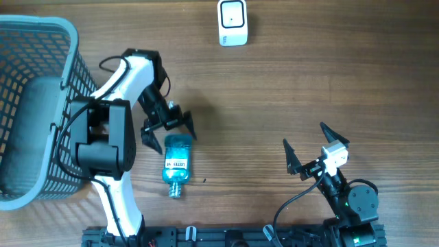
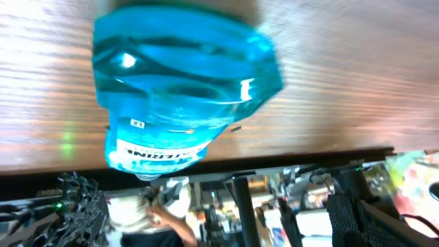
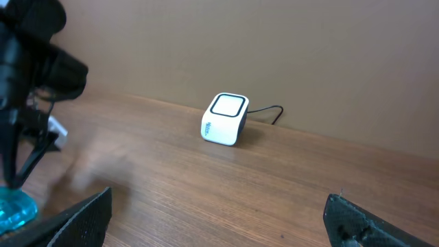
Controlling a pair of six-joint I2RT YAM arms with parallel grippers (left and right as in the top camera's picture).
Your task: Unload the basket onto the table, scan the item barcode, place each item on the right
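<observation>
The bottle (image 1: 176,167) is near the basket and far from my right gripper. So my left gripper should nearly close its fingers and push the bottle with them onto open wood (image 1: 219,134) toward my right gripper.
The item, a translucent blue bottle (image 1: 178,163) with a white label, lies flat on the wooden table, its cap pointing at the front edge. My left gripper (image 1: 170,135) stands open just over the bottle's far, broad end, its fingers spread to either side and apart from it. The bottle (image 2: 185,82) takes up the upper left part of the left wrist view, and my own fingers show there at the bottom corners. My right gripper (image 1: 304,134) is open and empty at the front right. From the right wrist, the gripper (image 3: 218,199) faces the white scanner (image 3: 225,119), with the bottle (image 3: 14,209) at the left edge.
The white boxy scanner (image 1: 232,22) sits at the table's far edge. A grey mesh basket (image 1: 41,31) stands at the far left, beside the left arm. Bare wood lies between the bottle and the scanner.
</observation>
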